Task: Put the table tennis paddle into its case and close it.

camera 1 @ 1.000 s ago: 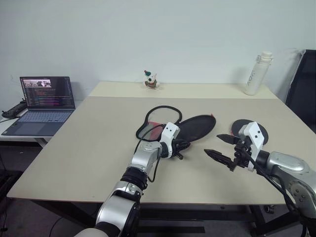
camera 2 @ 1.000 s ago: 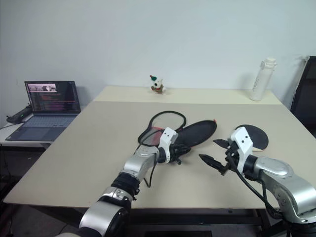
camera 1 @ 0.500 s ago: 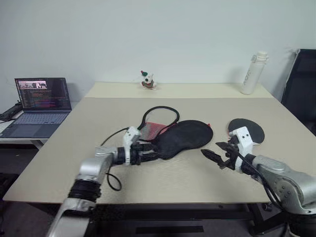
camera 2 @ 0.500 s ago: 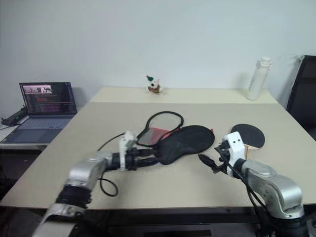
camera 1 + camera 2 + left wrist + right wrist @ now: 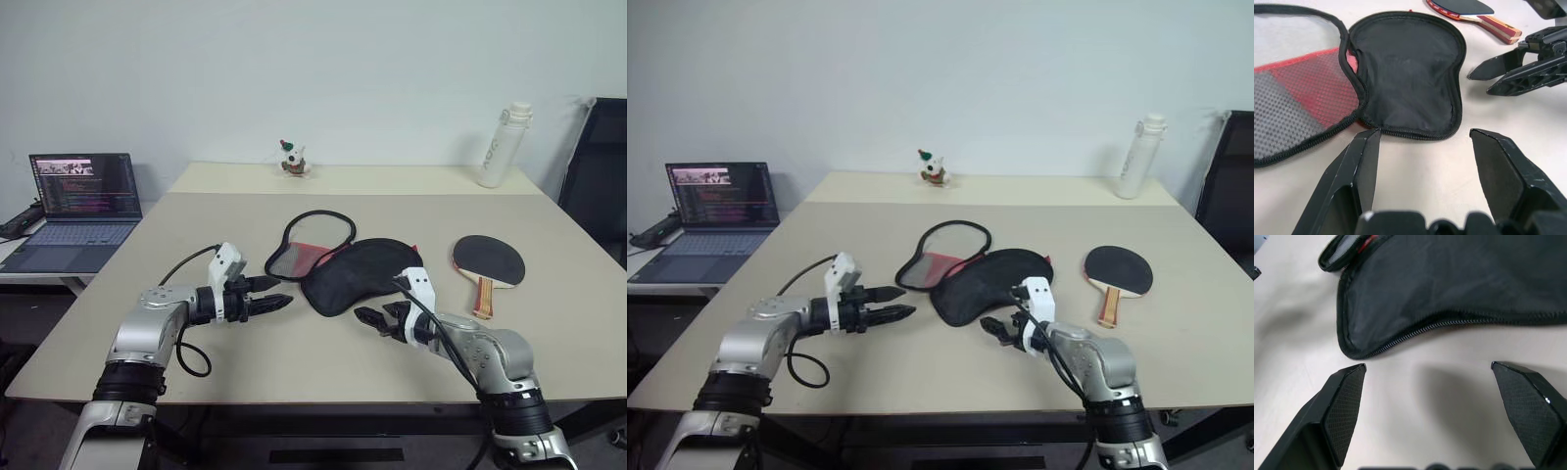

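Observation:
The table is showing through the case's ring (image 5: 319, 229) above the red mesh, so I expect the paddle's black side (image 5: 489, 259) to stay in sight when I zip the case closed.
The case lies unzipped in the middle of the table, its black round flap (image 5: 358, 274) spread flat and its red mesh part (image 5: 299, 257) ringed by the black zip edge to the left. The table tennis paddle (image 5: 488, 262) lies flat to the right of the case, black face up, wooden handle toward me. My left gripper (image 5: 282, 292) hovers open and empty to the left of the case, pointing at it (image 5: 1405, 73). My right gripper (image 5: 367, 318) is open and empty, low over the table just in front of the flap's zip edge (image 5: 1459, 279).
A laptop (image 5: 83, 186) stands open on a side table at the left. A small figurine (image 5: 292, 159) and a white bottle (image 5: 498, 145) stand along the table's far edge. A black chair (image 5: 600, 166) is at the right. A black cable loops beneath my left forearm.
My left gripper let go of the case's edge, opened and drew away to the left. My right gripper came down and left, from beside the paddle to the flap's near edge.

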Robot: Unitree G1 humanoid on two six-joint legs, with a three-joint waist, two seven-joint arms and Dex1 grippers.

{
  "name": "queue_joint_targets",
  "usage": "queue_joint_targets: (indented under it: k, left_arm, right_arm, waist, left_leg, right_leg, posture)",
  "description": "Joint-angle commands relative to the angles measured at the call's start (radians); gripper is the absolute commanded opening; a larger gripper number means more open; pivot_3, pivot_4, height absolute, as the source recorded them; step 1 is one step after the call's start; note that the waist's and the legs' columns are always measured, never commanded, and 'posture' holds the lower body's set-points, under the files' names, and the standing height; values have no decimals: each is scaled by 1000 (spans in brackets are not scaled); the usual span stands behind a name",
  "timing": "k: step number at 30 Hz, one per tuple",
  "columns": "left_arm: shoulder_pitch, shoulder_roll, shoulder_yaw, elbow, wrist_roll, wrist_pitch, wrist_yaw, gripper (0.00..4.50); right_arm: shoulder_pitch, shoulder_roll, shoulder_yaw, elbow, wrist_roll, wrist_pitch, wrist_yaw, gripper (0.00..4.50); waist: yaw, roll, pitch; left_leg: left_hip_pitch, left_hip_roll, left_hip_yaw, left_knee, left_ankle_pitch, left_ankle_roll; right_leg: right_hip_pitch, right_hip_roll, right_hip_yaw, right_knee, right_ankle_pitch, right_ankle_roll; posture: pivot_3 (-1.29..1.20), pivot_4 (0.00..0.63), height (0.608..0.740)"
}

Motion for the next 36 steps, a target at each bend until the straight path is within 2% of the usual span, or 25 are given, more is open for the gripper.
queue_joint_targets:
  k: [1,8,14,17,27,31,36]
  left_arm:
    - [-17,0,35,-31,-35,-11,19,3134]
    - [-27,-4,18,-32,-38,-8,19,3134]
    - [-22,0,20,-40,-38,-7,20,3134]
    - [-19,2,21,-46,-38,-6,22,3155]
    - [-14,-11,19,-80,-55,10,36,3155]
    - [-7,-17,10,-106,-63,17,39,3155]
    - [7,-12,-7,-156,-67,27,13,3155]
  right_arm:
    - [-86,60,20,47,-5,-79,42,4500]
    - [-174,137,59,226,-101,-188,30,4500]
    - [-162,173,45,237,-131,-164,-9,4500]
    - [-155,178,14,222,-104,-123,-14,3615]
    - [-151,101,-80,137,-25,12,23,39]
    - [-148,16,-83,101,-5,86,69,39]
    - [-174,-179,-35,103,12,177,217,39]
  waist:
    - [-6,0,0]
    - [-5,0,0]
    - [-1,0,0]
    - [-1,0,0]
    - [-1,1,0]
    - [-1,1,0]
    - [1,1,1]
  left_leg:
    - [0,1,0,0,0,0]
    - [0,0,0,-1,0,0]
    - [0,0,0,-1,0,0]
    - [0,1,0,-1,0,0]
    - [0,0,0,-1,0,0]
    - [0,1,0,-1,0,0]
    - [-1,-1,1,-1,0,0]
  right_leg:
    - [0,1,0,0,0,0]
    - [-1,1,0,0,0,0]
    - [-1,1,1,0,0,0]
    - [-1,1,0,1,0,0]
    - [-1,0,1,0,0,-1]
    - [-1,1,0,0,0,0]
    - [-1,-1,1,-1,0,0]
  posture:
    - [0,150,740]
    - [0,150,740]
    - [0,150,740]
    - [0,150,740]
    - [0,150,740]
    - [0,150,740]
    - [0,150,740]
